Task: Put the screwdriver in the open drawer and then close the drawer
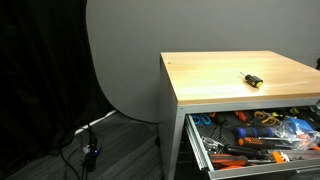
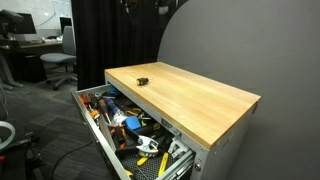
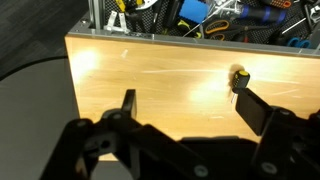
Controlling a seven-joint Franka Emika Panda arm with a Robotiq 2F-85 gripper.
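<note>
The screwdriver lying clear [image 3: 240, 82] has its narrow way in line with my open fingers, so my gripper should carry on going down toward the black handle [image 1: 255, 82] and close there.
The screwdriver [image 1: 250, 79], small, black with a yellow band, lies on the wooden tabletop [image 1: 215, 80]. It also shows in an exterior view [image 2: 142, 78] near the top's far corner and in the wrist view [image 3: 239, 76]. The drawer [image 1: 200, 140] is pulled out under the top and full of tools; it also shows in an exterior view [image 2: 100, 135] and along the upper edge of the wrist view [image 3: 200, 20]. My gripper [image 3: 190, 105] is open and empty above the tabletop. Its right finger tip looks just beside the screwdriver in the wrist view but is well above it. Part of the gripper shows at the top edge of an exterior view.
The drawer holds several orange- and blue-handled tools [image 2: 125, 125]. A grey curved backdrop [image 1: 125, 60] stands behind the cabinet. Cables [image 1: 88, 150] lie on the floor. An office chair [image 2: 62, 62] and desks stand further off.
</note>
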